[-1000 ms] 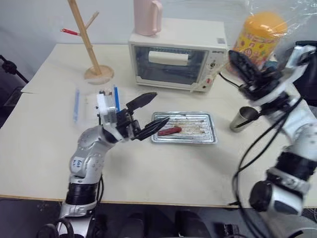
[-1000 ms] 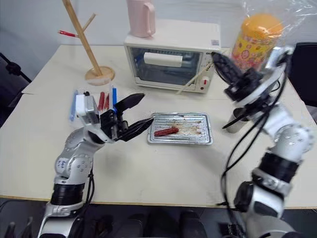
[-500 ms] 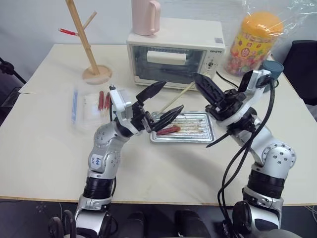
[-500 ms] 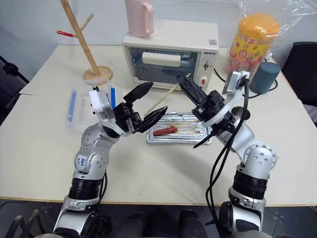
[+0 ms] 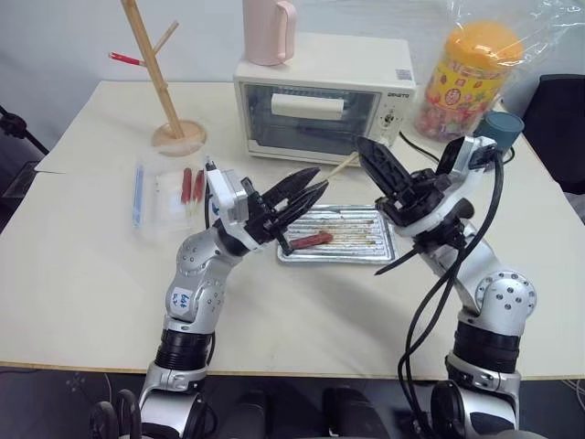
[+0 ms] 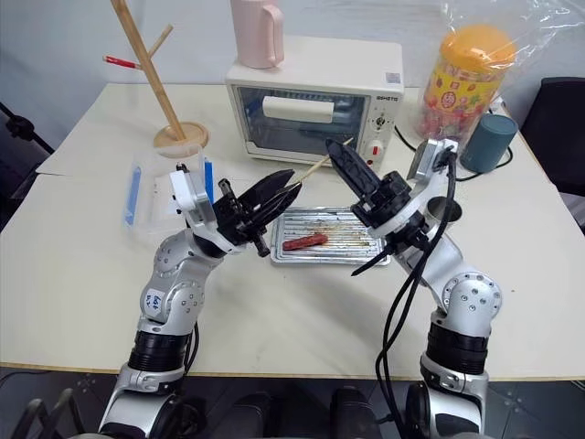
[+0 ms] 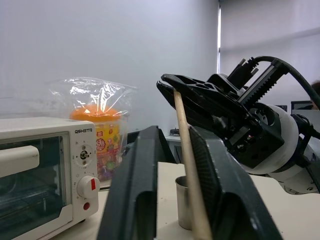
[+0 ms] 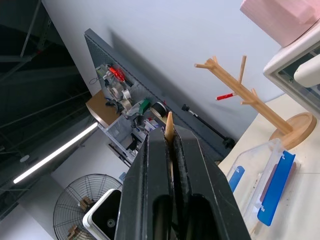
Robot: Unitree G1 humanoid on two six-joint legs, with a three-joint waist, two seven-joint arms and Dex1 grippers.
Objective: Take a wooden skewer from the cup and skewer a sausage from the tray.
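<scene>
The skewer is held just behind its pointed end [image 6: 349,141] by my right gripper, so I should leave the skewer to my left gripper and use my right gripper to pick up the sausage [image 6: 304,241].
The wooden skewer [image 6: 320,165] hangs slanted in the air above the tray [image 5: 382,249], held at both ends. My right gripper [image 5: 363,146] is shut on its upper end, and the tip [image 8: 169,122] pokes out between the fingers. My left gripper [image 5: 320,180] is shut on its lower part, and the stick [image 7: 182,130] runs up between the two fingers. The reddish-brown sausage [image 5: 313,240] lies at the tray's left end, just below my left gripper. Behind my right wrist stands the steel cup [image 6: 446,207].
A white toaster oven [image 5: 320,101] with a pink jug [image 5: 271,27] on top stands behind the tray. A wooden tree stand [image 5: 163,91] and a clear plastic box [image 5: 169,197] with red sausages on sticks lie to the left. A bagged yellow jar [image 5: 471,78] and a teal cup [image 5: 503,128] stand at the right.
My right arm swung in from the cup to above the tray, carrying the skewer. My left gripper, wide open before, has partly closed around the skewer's lower part.
</scene>
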